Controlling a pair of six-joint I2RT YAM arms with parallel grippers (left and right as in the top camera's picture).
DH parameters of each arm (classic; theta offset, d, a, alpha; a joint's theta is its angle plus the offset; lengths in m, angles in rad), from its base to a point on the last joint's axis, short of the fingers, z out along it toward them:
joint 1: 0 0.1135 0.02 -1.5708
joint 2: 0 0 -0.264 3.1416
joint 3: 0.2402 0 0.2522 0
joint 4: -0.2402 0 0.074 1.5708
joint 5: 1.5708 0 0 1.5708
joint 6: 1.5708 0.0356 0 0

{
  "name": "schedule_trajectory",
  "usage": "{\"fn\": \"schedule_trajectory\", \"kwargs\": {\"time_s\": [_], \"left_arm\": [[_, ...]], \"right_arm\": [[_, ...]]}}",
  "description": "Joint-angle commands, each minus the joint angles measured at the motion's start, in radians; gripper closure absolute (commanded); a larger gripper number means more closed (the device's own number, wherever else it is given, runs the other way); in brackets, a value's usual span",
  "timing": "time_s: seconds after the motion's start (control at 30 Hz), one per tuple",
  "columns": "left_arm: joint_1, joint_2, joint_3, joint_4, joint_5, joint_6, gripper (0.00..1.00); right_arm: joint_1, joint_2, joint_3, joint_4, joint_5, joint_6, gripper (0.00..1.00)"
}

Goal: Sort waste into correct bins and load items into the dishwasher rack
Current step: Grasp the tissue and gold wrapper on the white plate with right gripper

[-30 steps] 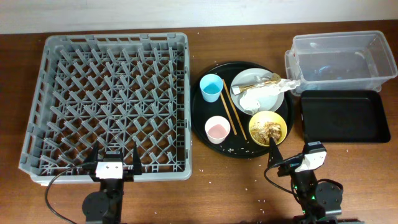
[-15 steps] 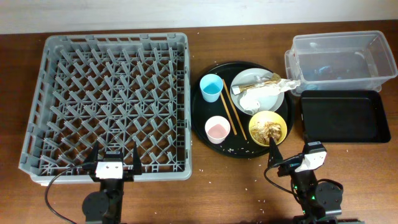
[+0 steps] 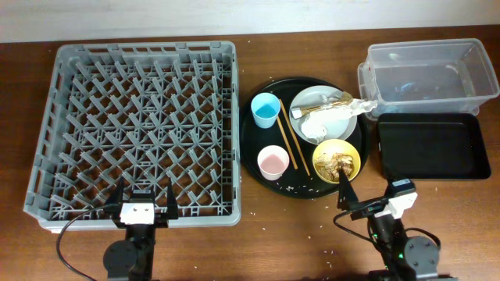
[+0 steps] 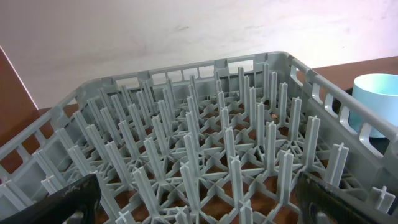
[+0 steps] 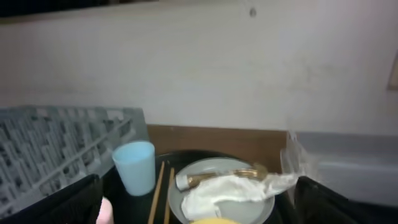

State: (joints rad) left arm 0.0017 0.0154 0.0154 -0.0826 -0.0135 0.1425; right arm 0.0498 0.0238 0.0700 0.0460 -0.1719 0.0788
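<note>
The robot's right gripper should first move the white napkin and tan-gold wrapper (image 3: 331, 114) from the white plate they lie on into the clear tub (image 3: 426, 74), and then empty the yellow bowl into the black tray.
The grey dishwasher rack (image 3: 133, 129) fills the left of the table and holds nothing. A round black tray (image 3: 254, 148) carries a white plate (image 3: 308, 100) with a white napkin (image 3: 318, 126) and a tan-gold wrapper (image 3: 344, 101), a light blue cup (image 3: 266, 109), a pink cup (image 3: 273, 162), brown chopsticks (image 3: 294, 145) and a yellow bowl (image 3: 337, 160) of food scraps. The clear tub (image 3: 426, 74) and the shallow black tray (image 3: 432, 146) stand at the right. My left gripper (image 3: 142, 201) is open over the rack's near edge. My right gripper (image 3: 366, 201) is open just in front of the yellow bowl.
White rice grains (image 3: 301, 187) are scattered on the round tray and on the brown table around it. In the right wrist view the plate (image 5: 221, 193), blue cup (image 5: 135, 167) and chopsticks (image 5: 160, 193) lie ahead. The rack's upright pegs (image 4: 199, 149) fill the left wrist view.
My right arm has risen slightly. The left arm and all the objects have not moved.
</note>
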Motion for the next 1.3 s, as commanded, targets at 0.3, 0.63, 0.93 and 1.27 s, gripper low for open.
{"fn": "schedule_trajectory", "kwargs": {"time_s": [0.3, 0.63, 0.93, 1.27], "left_arm": [[0.006, -0.01, -0.007, 0.0, 0.014, 0.02, 0.01], [0.006, -0.01, -0.007, 0.0, 0.014, 0.02, 0.01], [0.006, -0.01, -0.007, 0.0, 0.014, 0.02, 0.01], [0.006, -0.01, -0.007, 0.0, 0.014, 0.02, 0.01]], "right_arm": [[-0.004, 1.097, 1.114, -0.538, -0.114, 0.004, 0.02], [0.02, 1.718, 1.247, -0.577, 0.106, 0.672, 0.11], [0.089, 2.023, 1.247, -0.414, 0.214, 0.847, 0.13], [0.035, 1.837, 1.395, -0.533, 0.142, 0.583, 0.96]]}}
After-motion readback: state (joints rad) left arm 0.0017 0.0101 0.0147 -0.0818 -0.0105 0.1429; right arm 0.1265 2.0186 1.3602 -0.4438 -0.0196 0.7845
